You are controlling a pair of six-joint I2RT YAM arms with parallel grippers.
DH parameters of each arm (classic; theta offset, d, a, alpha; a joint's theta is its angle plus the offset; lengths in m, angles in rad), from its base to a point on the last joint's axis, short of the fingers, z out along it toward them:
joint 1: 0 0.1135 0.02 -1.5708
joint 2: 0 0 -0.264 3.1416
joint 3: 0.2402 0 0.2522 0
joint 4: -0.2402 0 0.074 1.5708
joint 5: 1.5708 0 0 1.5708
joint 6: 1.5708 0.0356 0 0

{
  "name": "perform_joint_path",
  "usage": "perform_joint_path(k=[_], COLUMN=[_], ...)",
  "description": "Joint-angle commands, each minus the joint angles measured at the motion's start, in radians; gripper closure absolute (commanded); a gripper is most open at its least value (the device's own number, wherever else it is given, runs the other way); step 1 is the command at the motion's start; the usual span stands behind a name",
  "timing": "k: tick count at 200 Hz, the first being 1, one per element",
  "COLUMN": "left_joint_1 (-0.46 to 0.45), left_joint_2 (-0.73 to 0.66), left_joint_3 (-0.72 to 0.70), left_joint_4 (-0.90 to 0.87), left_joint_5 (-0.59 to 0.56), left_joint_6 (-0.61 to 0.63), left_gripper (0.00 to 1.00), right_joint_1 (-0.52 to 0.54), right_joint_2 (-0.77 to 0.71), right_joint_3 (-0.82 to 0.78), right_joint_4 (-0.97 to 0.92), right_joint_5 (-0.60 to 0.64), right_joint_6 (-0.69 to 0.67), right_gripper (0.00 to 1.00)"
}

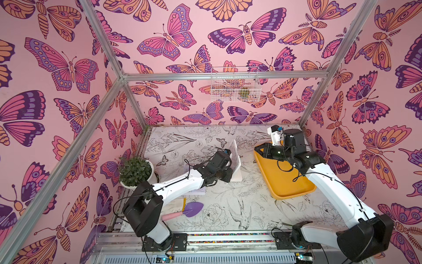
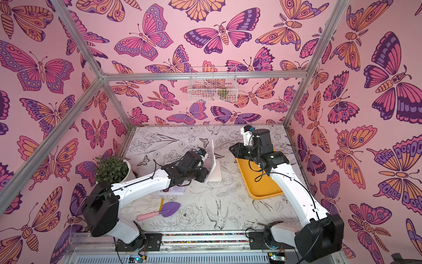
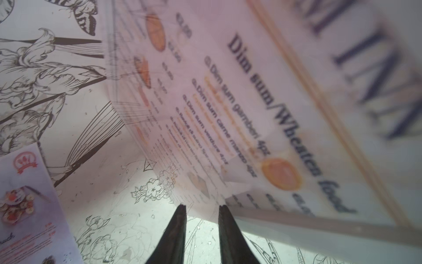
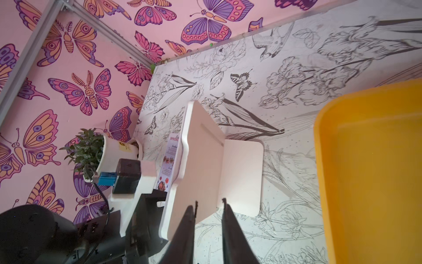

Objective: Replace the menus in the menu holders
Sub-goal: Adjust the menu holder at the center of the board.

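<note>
The white menu holder (image 1: 235, 155) is standing edge-on to the front, so next my left gripper turns the holder's near edge (image 1: 238, 169) toward the yellow tray until the menu faces front.
The white menu holder (image 1: 235, 157) (image 2: 212, 160) stands upright mid-table in both top views. It holds the white "DIM SUM INN" menu (image 3: 251, 102), which fills the left wrist view. My left gripper (image 1: 229, 177) (image 3: 202, 206) is mostly shut at the holder's near lower corner, its tips at the sheet's edge. The pale pink "SPECIAL MENU" (image 2: 172, 190) (image 3: 22, 205) lies flat on the table under my left arm. My right gripper (image 1: 257, 149) (image 4: 210, 203) is open and empty. It hangs over the tray's far corner, facing the holder's blank back (image 4: 201, 148).
A yellow tray (image 1: 283, 180) lies at the right under my right arm. A potted plant (image 1: 135, 170) stands at the left edge. A purple trowel with a pink handle (image 1: 189, 210) lies near the front. A wire basket (image 1: 235, 84) hangs on the back wall.
</note>
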Motion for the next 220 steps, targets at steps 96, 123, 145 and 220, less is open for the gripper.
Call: perform_joint_path(k=[96, 123, 145, 220], left_joint_1=[-0.096, -0.143, -0.159, -0.029], left_joint_2=[0.371, 0.352, 0.267, -0.005], left_joint_3=[0.254, 0.236, 0.177, 0.061], left_joint_4=[0.325, 0.324, 0.273, 0.003], left_joint_5=[-0.118, -0.161, -0.177, -0.212], left_joint_6=[-0.080, -0.066, -0.079, -0.049], left_gripper=[0.71, 0.69, 0.67, 0.42], right_joint_1=[-0.124, -0.123, -0.100, 0.007], right_joint_2=[-0.089, -0.069, -0.058, 0.063], right_joint_3=[-0.087, -0.091, -0.126, -0.236], right_joint_4=[-0.103, -0.098, -0.076, 0.133], right_joint_5=[0.071, 0.071, 0.032, 0.183], right_joint_6=[-0.047, -0.050, -0.053, -0.006], right_gripper=[0.75, 0.74, 0.66, 0.58])
